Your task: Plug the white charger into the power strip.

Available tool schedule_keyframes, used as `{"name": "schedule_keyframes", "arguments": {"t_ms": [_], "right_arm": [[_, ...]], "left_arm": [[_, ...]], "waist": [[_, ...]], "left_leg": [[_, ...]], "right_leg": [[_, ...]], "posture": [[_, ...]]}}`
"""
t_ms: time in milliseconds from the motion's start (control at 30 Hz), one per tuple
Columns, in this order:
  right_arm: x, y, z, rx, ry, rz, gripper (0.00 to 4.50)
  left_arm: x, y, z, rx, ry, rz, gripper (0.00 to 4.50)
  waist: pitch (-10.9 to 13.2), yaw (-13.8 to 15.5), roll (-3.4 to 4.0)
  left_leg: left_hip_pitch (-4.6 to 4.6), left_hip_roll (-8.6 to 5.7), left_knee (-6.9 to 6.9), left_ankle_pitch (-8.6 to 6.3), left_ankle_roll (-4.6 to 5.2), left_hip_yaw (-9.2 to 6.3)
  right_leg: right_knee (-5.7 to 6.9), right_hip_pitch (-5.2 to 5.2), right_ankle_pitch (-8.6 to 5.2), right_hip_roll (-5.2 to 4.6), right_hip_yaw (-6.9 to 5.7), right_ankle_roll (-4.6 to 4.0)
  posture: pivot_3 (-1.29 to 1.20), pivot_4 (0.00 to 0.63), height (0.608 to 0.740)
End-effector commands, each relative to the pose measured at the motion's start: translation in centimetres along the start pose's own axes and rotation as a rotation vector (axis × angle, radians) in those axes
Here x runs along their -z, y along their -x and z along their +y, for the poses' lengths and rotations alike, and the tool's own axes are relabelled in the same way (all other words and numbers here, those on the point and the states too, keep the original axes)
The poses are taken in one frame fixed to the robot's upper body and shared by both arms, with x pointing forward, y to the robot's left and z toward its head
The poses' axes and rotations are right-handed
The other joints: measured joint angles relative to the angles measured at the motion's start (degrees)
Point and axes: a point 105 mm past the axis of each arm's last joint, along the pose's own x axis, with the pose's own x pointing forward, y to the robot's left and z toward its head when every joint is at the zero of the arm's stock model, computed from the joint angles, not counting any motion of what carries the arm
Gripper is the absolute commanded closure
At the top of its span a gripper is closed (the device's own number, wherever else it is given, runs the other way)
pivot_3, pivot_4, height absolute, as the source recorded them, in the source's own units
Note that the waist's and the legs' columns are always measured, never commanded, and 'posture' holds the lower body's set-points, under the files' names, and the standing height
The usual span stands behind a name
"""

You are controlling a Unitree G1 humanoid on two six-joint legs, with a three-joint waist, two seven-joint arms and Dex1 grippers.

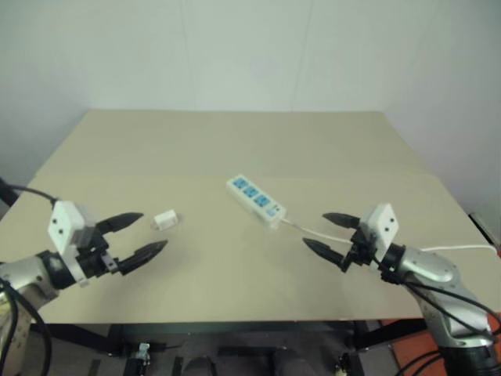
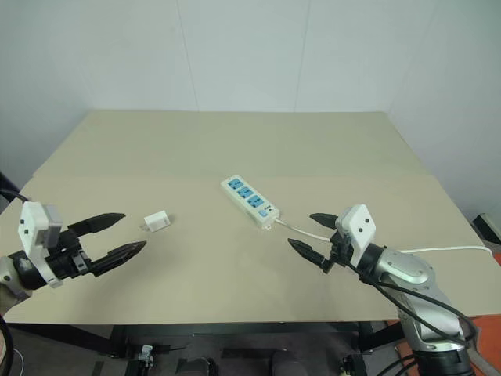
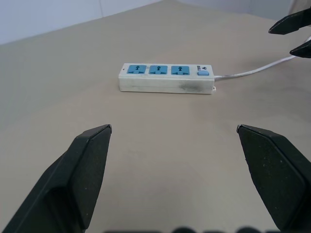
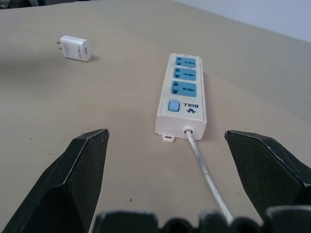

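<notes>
My gripper is about to pull the power strip (image 1: 257, 199). The white cord (image 1: 315, 233) is loosely bent, so I expect the power strip to turn and come toward the table's front edge with the cord following.
The white charger (image 1: 165, 219) lies on the beige table (image 1: 235, 149), its prongs showing in the right wrist view (image 4: 75, 48). The power strip (image 1: 255, 200) lies diagonally mid-table with three blue sockets and a blue switch (image 4: 181, 94); its thin white cord (image 1: 313, 231) runs off to the right. My left gripper (image 1: 145, 235) hovers open just left of the charger, nothing between its fingers. My right gripper (image 1: 330, 235) is open over the cord, right of the strip's cord end. The left wrist view shows the strip (image 3: 166, 77) ahead and the right gripper's fingertips (image 3: 291, 24).
The table's front edge (image 1: 235, 319) runs just under both arms. A white wall (image 1: 235, 47) stands behind the far edge. Black cables (image 1: 19, 313) hang by the left arm.
</notes>
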Motion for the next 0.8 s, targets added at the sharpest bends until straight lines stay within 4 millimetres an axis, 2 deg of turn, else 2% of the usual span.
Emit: {"name": "schedule_keyframes", "arguments": {"t_ms": [33,333,467,633,800], "right_arm": [[-1.3,0.3,-0.6,0.021,0.037,-0.032,0.02],[-1.0,0.0,-0.5,0.041,0.032,-0.030,0.02],[0.2,-2.6,-0.9,0.129,0.032,-0.016,0.02],[1.9,-6.5,-2.3,0.252,0.038,-0.006,0.02],[3.7,-7.9,-3.1,0.285,0.053,0.091,0.02]], "left_arm": [[-1.3,-0.1,-0.5,0.015,-0.055,-0.032,0.00],[-1.4,-0.4,-0.6,0.029,-0.056,-0.039,0.00],[-1.6,-1.3,-0.9,0.062,-0.053,-0.055,0.00],[-1.9,-2.1,-0.9,0.088,-0.056,-0.071,0.00],[-2.0,-2.3,-0.7,0.095,-0.063,-0.075,0.00]], "waist": [[0.00,0.21,0.00],[0.00,0.33,0.00],[-0.01,0.15,-0.01],[0.00,0.17,0.00],[0.00,0.36,0.00]], "left_leg": [[0.00,0.00,0.00,0.00,0.00,0.00],[-0.01,0.00,0.00,0.00,0.00,0.00],[0.01,0.01,0.01,0.00,0.00,0.01],[0.09,0.02,-0.01,0.01,-0.01,0.03],[-0.11,0.00,-0.03,0.01,-0.01,0.01]], "right_leg": [[0.00,0.00,0.00,0.00,0.00,0.00],[-0.02,0.00,0.00,0.00,0.00,0.00],[0.01,-0.01,0.01,0.01,0.00,0.00],[0.06,-0.02,0.05,0.03,0.01,-0.02],[-0.01,-0.10,0.13,0.00,-0.01,-0.18]], "posture": [[0.00,0.150,0.740],[0.00,0.150,0.740],[0.00,0.150,0.740],[0.00,0.150,0.740],[0.00,0.150,0.740]]}}
